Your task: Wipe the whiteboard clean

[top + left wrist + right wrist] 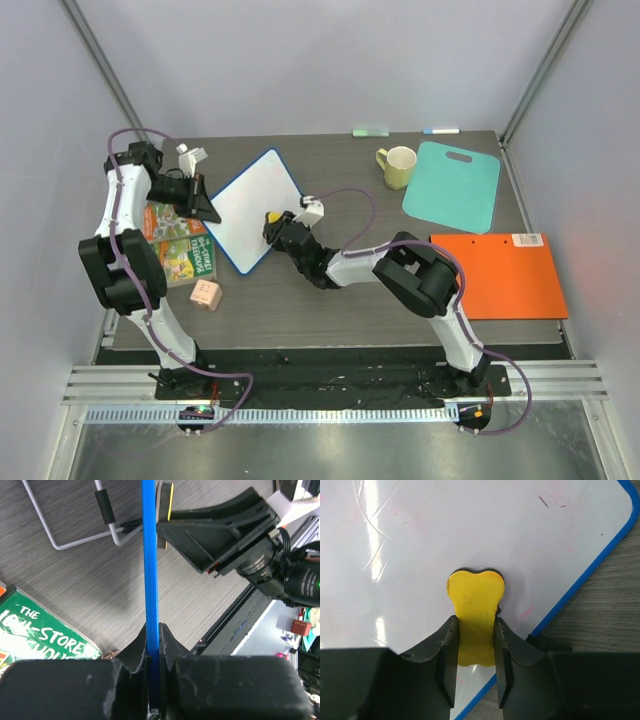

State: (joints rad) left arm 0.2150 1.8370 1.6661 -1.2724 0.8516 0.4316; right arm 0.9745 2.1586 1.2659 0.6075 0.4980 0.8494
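The eraser is near the whiteboard's blue rim and marks are still left farther up the whiteboard, so the robot's right gripper should keep wiping back and forth near that rim next.
The whiteboard, white with a thin blue rim, is at the table's left centre. My left gripper is shut on its left edge; in the left wrist view the blue rim runs edge-on between the fingers. My right gripper is shut on a yellow eraser pressed on the board's right part. In the right wrist view the eraser sits between the fingers on the white surface, with faint pink marks near it.
A green picture book lies under the left arm, a small pink block beside it. A cream mug, a teal cutting board and an orange folder lie on the right. Markers lie at the back edge.
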